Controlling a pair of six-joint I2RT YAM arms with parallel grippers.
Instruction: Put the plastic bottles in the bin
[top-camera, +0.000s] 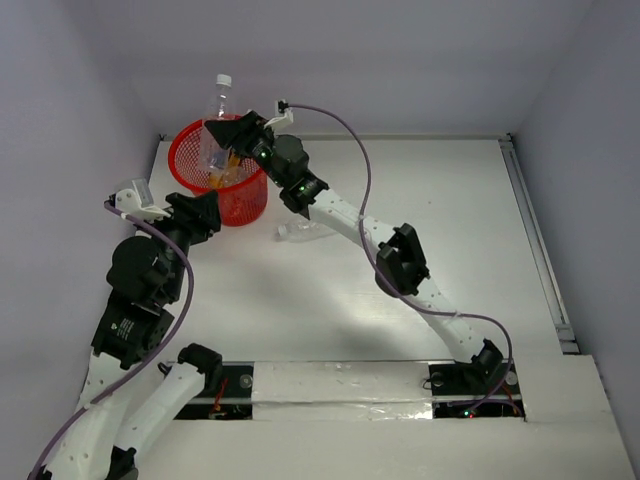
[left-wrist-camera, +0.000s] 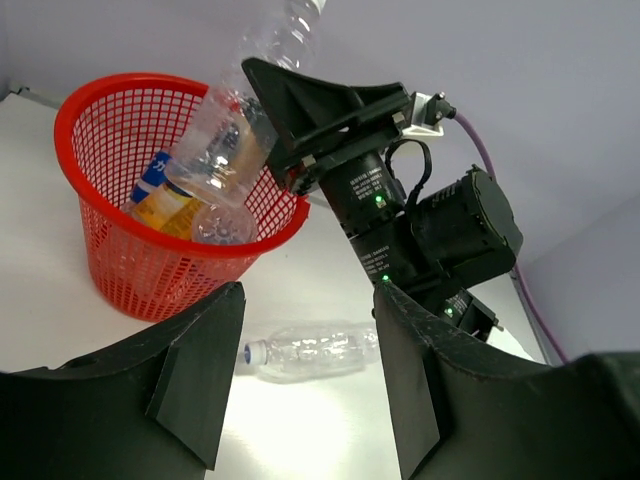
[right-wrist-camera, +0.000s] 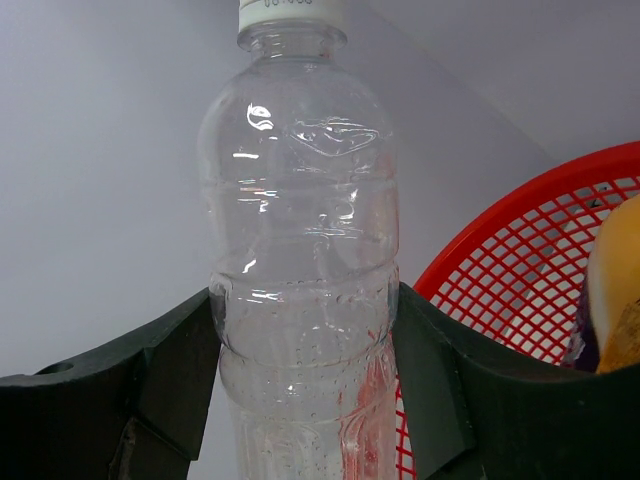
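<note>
The lying bottle (top-camera: 304, 230) is blocked from my left gripper by my right arm, so next my right gripper lets its bottle fall into the bin (top-camera: 222, 178) and moves back first.
The red mesh bin (top-camera: 190, 140) (left-wrist-camera: 110, 90) stands at the table's far left. Over it my right gripper (top-camera: 222, 135) (right-wrist-camera: 305, 350) is shut on a clear bottle with a white cap (top-camera: 217, 105) (right-wrist-camera: 300, 220) (left-wrist-camera: 225, 125), tilted, its base above the bin's opening. An orange bottle (left-wrist-camera: 160, 205) (right-wrist-camera: 618, 285) and a clear one (left-wrist-camera: 222, 225) lie inside the bin. Another clear bottle with a pale cap (top-camera: 298, 232) (left-wrist-camera: 315, 350) lies on its side on the table, right of the bin. My left gripper (top-camera: 208, 212) (left-wrist-camera: 305, 385) stands open beside the bin, empty, with that lying bottle beyond its fingers.
Grey walls rise close behind and to the left of the bin. The right arm (top-camera: 400, 260) stretches diagonally across the table (top-camera: 440, 200), its gripper up over the bin. A metal rail (top-camera: 535, 240) runs along the right edge.
</note>
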